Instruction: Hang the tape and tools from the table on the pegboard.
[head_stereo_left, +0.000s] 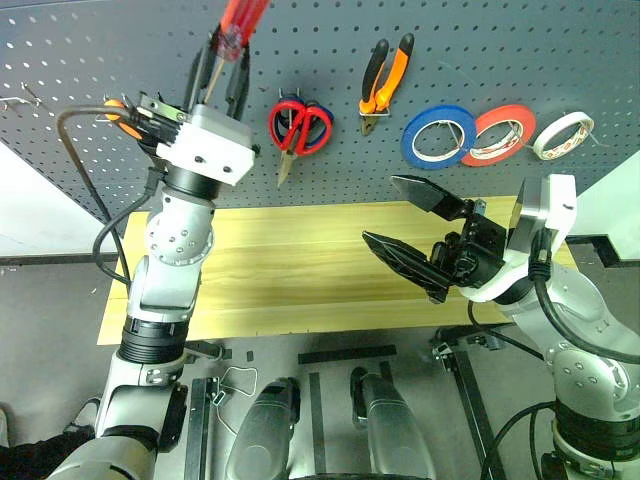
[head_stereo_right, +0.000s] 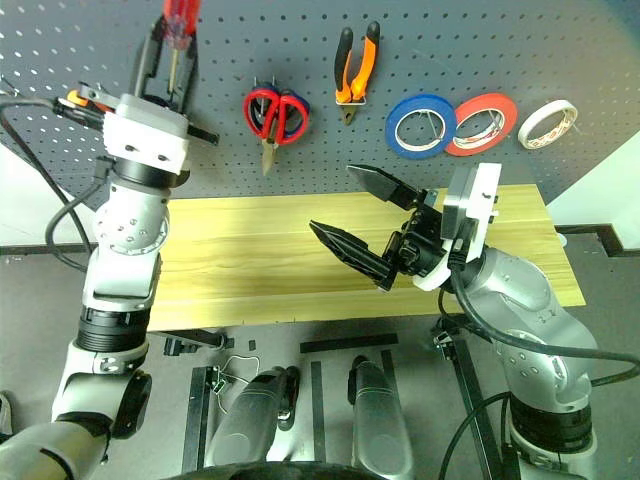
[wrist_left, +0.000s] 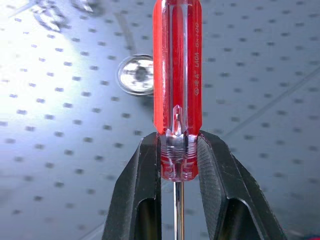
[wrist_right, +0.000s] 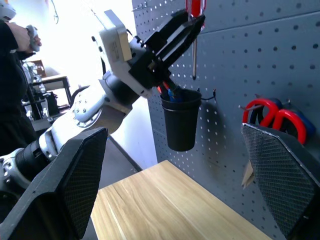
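The screwdriver's metal end (wrist_right: 194, 72) points straight down and is higher than the black cup's opening (wrist_right: 188, 95), so my left gripper should keep moving it over and down until it stands inside.
My left gripper (head_stereo_left: 218, 78) is shut on the red-handled screwdriver (head_stereo_left: 240, 20), held high against the dark grey pegboard (head_stereo_left: 480, 50). The handle (wrist_left: 177, 85) points up and the thin shaft hangs down between the fingers. In the right wrist view the shaft tip (wrist_right: 194, 60) hangs just above a black cup (wrist_right: 181, 117) hooked on the board. Red-handled scissors (head_stereo_left: 300, 125), orange-and-black pliers (head_stereo_left: 385, 75) and the whitish tape (head_stereo_left: 562, 135) hang on the board. My right gripper (head_stereo_left: 380, 209) is open and holds nothing, above the right part of the light wooden table (head_stereo_left: 290, 270).
A blue roll (head_stereo_left: 438, 136) and a red-orange roll (head_stereo_left: 498, 134) hang between the pliers and the whitish tape. The black cup holds other tools, one with an orange handle (head_stereo_left: 125, 115). A person (wrist_right: 12, 80) stands far off beyond the table's end.
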